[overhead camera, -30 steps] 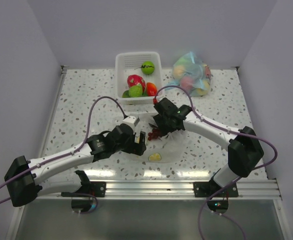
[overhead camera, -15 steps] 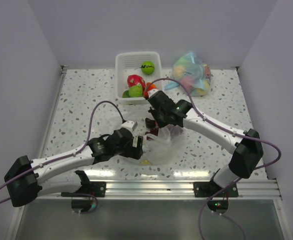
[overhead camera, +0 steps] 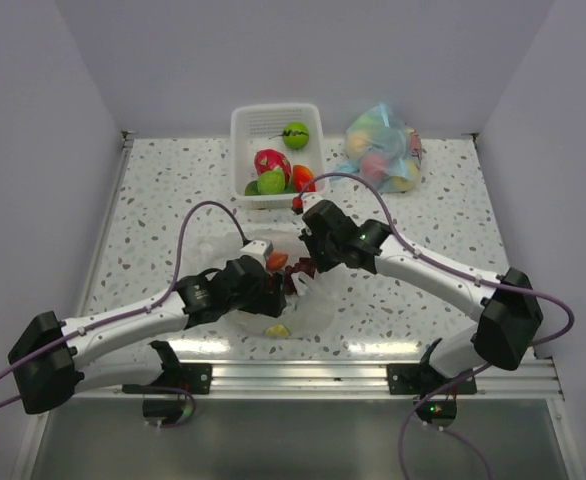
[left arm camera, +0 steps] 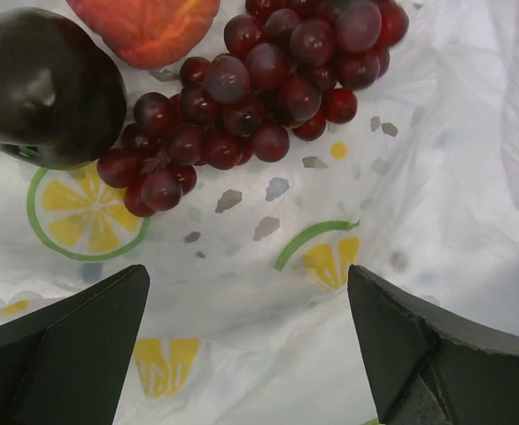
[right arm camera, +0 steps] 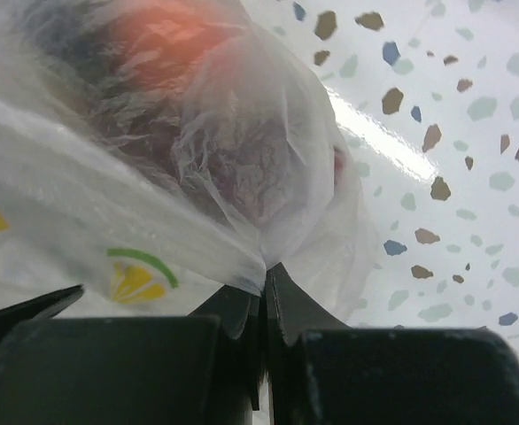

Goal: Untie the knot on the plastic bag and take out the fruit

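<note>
The bag's film (right arm camera: pixel 233 133) is hanging between my right gripper and the fruit. My right gripper should hold the bag's fold while my left gripper picks up the dark plum-like piece (left arm camera: pixel 49 90).
The plastic bag (overhead camera: pixel 311 306) lies crumpled at the table's near middle, clear film with printed lemon slices. My right gripper (right arm camera: pixel 264 276) is shut on a pinched fold of the bag (right arm camera: pixel 197 177), above its far edge (overhead camera: pixel 306 268). My left gripper (left arm camera: pixel 251 350) hangs open over the bag's film (left arm camera: pixel 401 177), its fingers (left arm camera: pixel 65 345) wide apart with nothing between them. Fruit lies just ahead of it: dark red grapes (left arm camera: pixel 251 88), a dark plum-like piece (left arm camera: pixel 47 88) and an orange-red one (left arm camera: pixel 144 27). A printed lemon slice (overhead camera: pixel 276 330) shows at the bag's near edge. The knot is out of view.
A white basket (overhead camera: pixel 241 150) at the back holds a lime (overhead camera: pixel 295 133) and red and green fruits (overhead camera: pixel 270 162). A blue-tinted bag of pastel fruit (overhead camera: pixel 383 145) sits to its right. Grey walls close in both sides; a metal rail runs along the near edge.
My right gripper has shut on the bag's film, lifted it, then drawn it left and nearer. The bag and its printed lemon slices have shifted left. The left gripper stays open.
</note>
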Robot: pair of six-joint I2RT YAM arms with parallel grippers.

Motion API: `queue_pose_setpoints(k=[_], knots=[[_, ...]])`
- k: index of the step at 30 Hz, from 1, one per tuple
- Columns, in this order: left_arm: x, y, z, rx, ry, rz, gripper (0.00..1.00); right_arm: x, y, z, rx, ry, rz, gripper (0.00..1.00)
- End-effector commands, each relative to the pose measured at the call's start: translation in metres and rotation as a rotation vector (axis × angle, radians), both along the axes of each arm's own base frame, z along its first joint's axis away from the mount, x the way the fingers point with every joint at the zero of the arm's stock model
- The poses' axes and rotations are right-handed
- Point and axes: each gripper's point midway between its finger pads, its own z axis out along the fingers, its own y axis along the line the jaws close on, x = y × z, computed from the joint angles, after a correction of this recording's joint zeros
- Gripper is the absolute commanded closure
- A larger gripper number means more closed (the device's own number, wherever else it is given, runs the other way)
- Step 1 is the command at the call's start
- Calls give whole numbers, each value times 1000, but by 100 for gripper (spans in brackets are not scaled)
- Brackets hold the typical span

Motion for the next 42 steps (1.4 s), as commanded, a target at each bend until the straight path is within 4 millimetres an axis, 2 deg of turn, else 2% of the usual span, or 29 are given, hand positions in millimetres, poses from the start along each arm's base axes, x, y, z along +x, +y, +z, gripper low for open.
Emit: queue_pose_setpoints(k=[1,7,10,11,13,14,16,17,19,24,28,33,39,42], knots=[[5,2,8,-31,-35,45,0,14,-9,-4,111,-2,-119,100],[15,5,19,-56,-75,115,0,7,-7,-33,173,71,-158,100],[25,5,24,-43,-105,154,1,4,-4,-37,206,82,-172,100],[31,4,30,-42,-128,171,2,4,-4,-37,213,80,-173,100],[38,6,27,0,-135,193,5,4,-1,-33,239,76,-177,100],[47,5,37,2,-163,225,6,4,0,-31,246,77,-174,100],[53,8,34,40,-160,273,10,2,6,-25,262,71,-158,100],[59,8,41,42,-182,307,12,0,8,-23,262,67,-152,100],[66,8,42,56,-196,337,14,-4,13,-21,261,60,-135,100],[84,16,49,114,-262,415,15,-12,21,-25,273,69,-120,100],[92,26,35,173,-253,449,15,-16,25,-28,294,83,-137,100],[102,40,16,207,-227,492,12,-16,19,-34,305,83,-181,100],[115,42,-2,208,-207,481,10,-24,16,-46,315,110,-185,100],[119,46,-18,244,-180,477,9,-28,13,-52,312,122,-187,100]])
